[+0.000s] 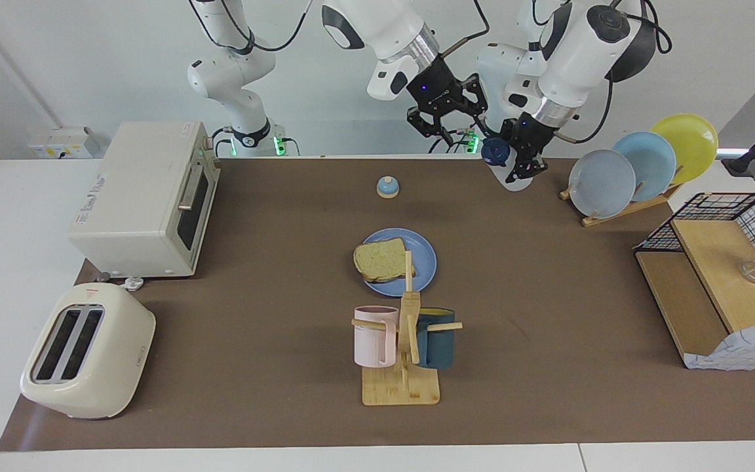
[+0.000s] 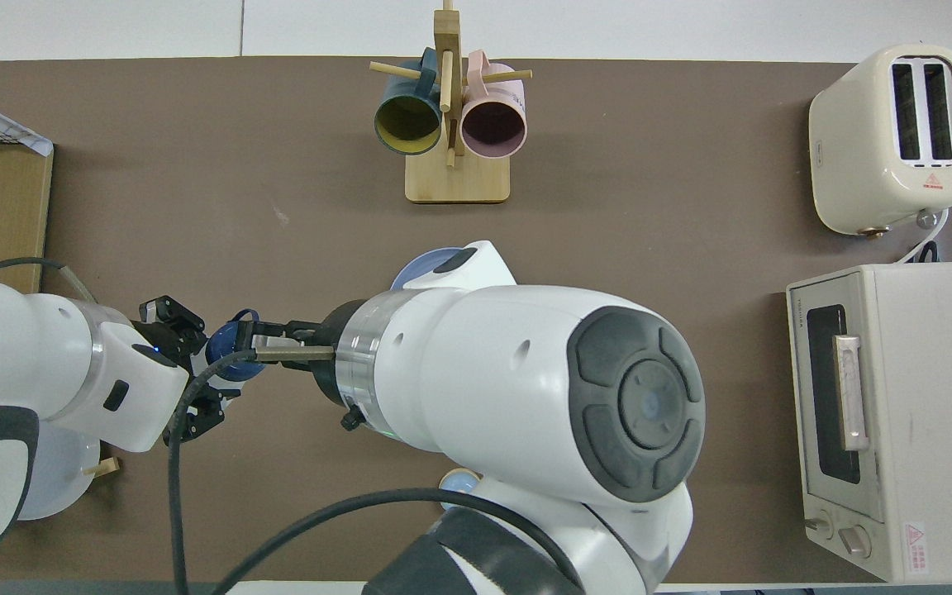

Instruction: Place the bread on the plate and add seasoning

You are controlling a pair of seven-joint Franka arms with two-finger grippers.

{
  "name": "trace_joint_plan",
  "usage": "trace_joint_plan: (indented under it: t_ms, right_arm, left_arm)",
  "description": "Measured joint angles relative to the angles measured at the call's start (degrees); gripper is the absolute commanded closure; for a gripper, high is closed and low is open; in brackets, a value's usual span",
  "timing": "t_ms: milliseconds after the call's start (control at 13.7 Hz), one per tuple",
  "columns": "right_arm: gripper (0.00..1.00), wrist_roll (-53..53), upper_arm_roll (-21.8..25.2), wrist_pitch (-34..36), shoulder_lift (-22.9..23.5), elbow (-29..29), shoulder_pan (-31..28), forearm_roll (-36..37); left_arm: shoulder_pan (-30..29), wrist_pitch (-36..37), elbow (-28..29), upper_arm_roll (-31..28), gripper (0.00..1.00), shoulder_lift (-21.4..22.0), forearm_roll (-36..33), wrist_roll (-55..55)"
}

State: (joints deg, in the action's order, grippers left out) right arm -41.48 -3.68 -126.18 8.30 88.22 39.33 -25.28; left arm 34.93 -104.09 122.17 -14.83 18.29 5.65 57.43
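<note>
My gripper is about to pull. A thin strap (image 2: 246, 313) arches from the edge of the navy cap (image 2: 230, 345), so its tip will open and stay attached to the bottle as I pull.
The bread (image 1: 381, 259) lies on the blue plate (image 1: 425, 263) at the middle of the table; in the overhead view only a sliver of the plate (image 2: 426, 263) shows past the right arm. My left gripper (image 1: 523, 167) is shut on the seasoning bottle (image 1: 514, 176) and holds it tilted above the table beside the plate rack. The bottle's navy cap (image 1: 497, 152) points toward my right gripper (image 1: 435, 133). The right gripper is open and hangs in the air just beside the cap. In the overhead view it (image 2: 265, 343) reaches the cap (image 2: 224, 354).
A blue-domed bell (image 1: 387, 187) stands nearer the robots than the plate. A mug rack (image 1: 404, 341) stands farther out. A toaster oven (image 1: 148, 196) and toaster (image 1: 89, 360) are at the right arm's end. A plate rack (image 1: 639, 170) and wire shelf (image 1: 718, 282) are at the left arm's end.
</note>
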Motion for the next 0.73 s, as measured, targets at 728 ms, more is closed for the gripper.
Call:
trace_joint_plan:
  t_ms: [728]
  right_arm:
    - [0.49, -3.3, 0.0, -0.2, 1.8, -2.3, 1.7, 2.3]
  left_arm:
    - [0.0, -0.7, 0.1, 0.0, 1.0, 0.0, 0.0, -0.3]
